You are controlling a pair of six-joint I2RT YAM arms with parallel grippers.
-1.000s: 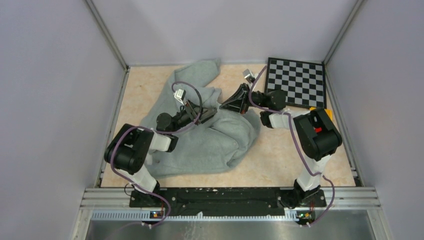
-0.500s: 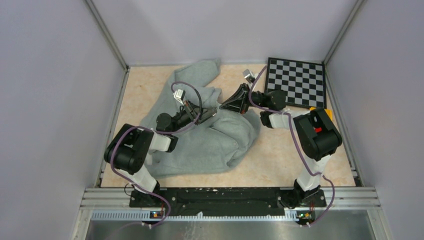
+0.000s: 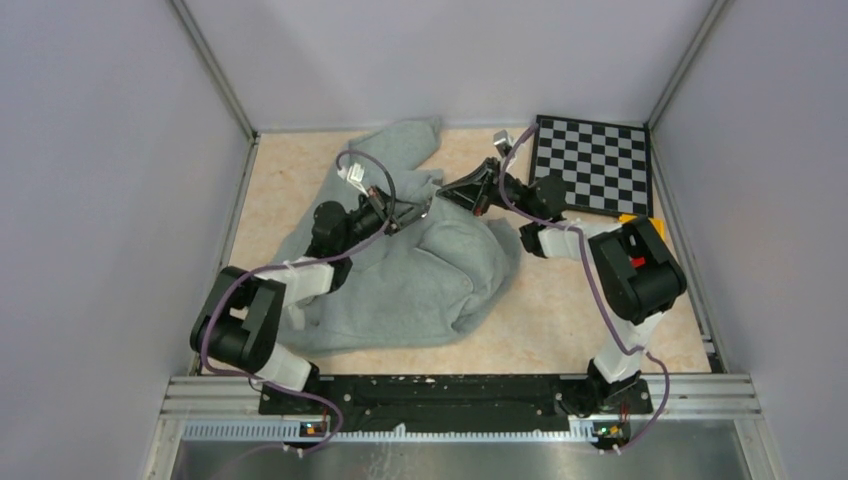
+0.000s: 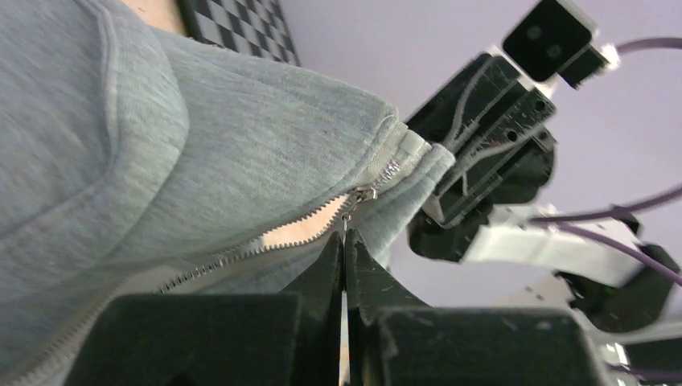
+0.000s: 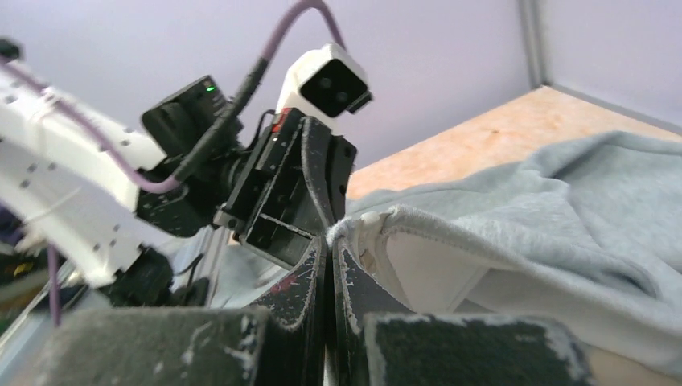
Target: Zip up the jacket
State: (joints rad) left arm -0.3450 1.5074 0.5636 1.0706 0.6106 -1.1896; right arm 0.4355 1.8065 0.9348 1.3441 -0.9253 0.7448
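Observation:
I should keep holding the hem corner (image 4: 417, 148) beyond the slider with my right gripper until the slider closes the open teeth, because my left gripper has the zipper pull (image 4: 348, 211).
The light-grey fleece jacket (image 3: 420, 270) lies crumpled on the table. My left gripper (image 3: 415, 212) is shut on the metal zipper pull (image 4: 346, 219), with the slider (image 4: 363, 193) near the end of the zipper and open teeth (image 4: 241, 249) trailing back from it. My right gripper (image 3: 452, 190) is shut on the jacket's hem corner (image 5: 354, 225) just beyond the zipper's end, holding it lifted. The two grippers face each other a short way apart. In the right wrist view the left gripper (image 5: 289, 189) shows just behind the pinched edge.
A black-and-white checkerboard (image 3: 592, 162) lies at the back right of the table. Grey walls close in on the left, right and back. A sleeve (image 3: 400, 140) reaches toward the back wall. Bare table (image 3: 560, 320) shows at the front right.
My left gripper has moved back and closed on the zipper pull. My right gripper has shifted a little toward the back with the hem. The jacket's raised edge has followed them.

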